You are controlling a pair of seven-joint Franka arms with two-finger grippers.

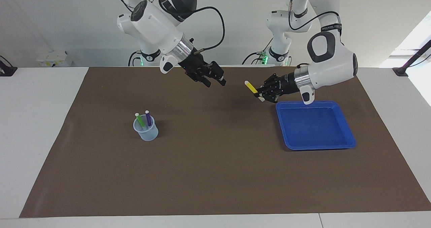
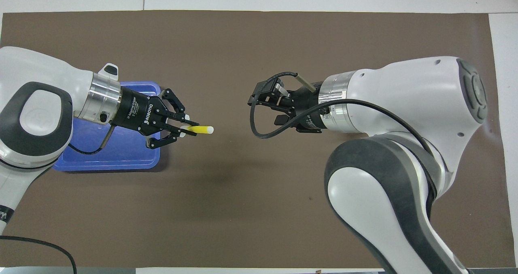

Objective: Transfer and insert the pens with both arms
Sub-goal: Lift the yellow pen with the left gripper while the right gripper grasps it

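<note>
The yellow pen's pale end (image 1: 246,83) sticks clear of my left gripper, so my open right gripper should keep coming in until it closes around the pen's exposed body (image 1: 251,87).
My left gripper (image 1: 258,95) is shut on the yellow pen (image 1: 250,86) and holds it in the air over the brown mat, beside the blue tray's corner. The pen's pale end points toward my right gripper (image 1: 214,83), which is open and empty in the air over the middle of the mat, a short gap away. In the overhead view the left gripper (image 2: 184,125), yellow pen (image 2: 201,130) and right gripper (image 2: 263,104) face each other. The green pen (image 1: 139,119) and purple pen (image 1: 148,118) stand in a light blue cup (image 1: 146,130).
An empty blue tray (image 1: 315,125) lies toward the left arm's end of the table, partly under the left wrist in the overhead view (image 2: 121,156). A brown mat (image 1: 215,174) covers the table. The right arm hides the cup in the overhead view.
</note>
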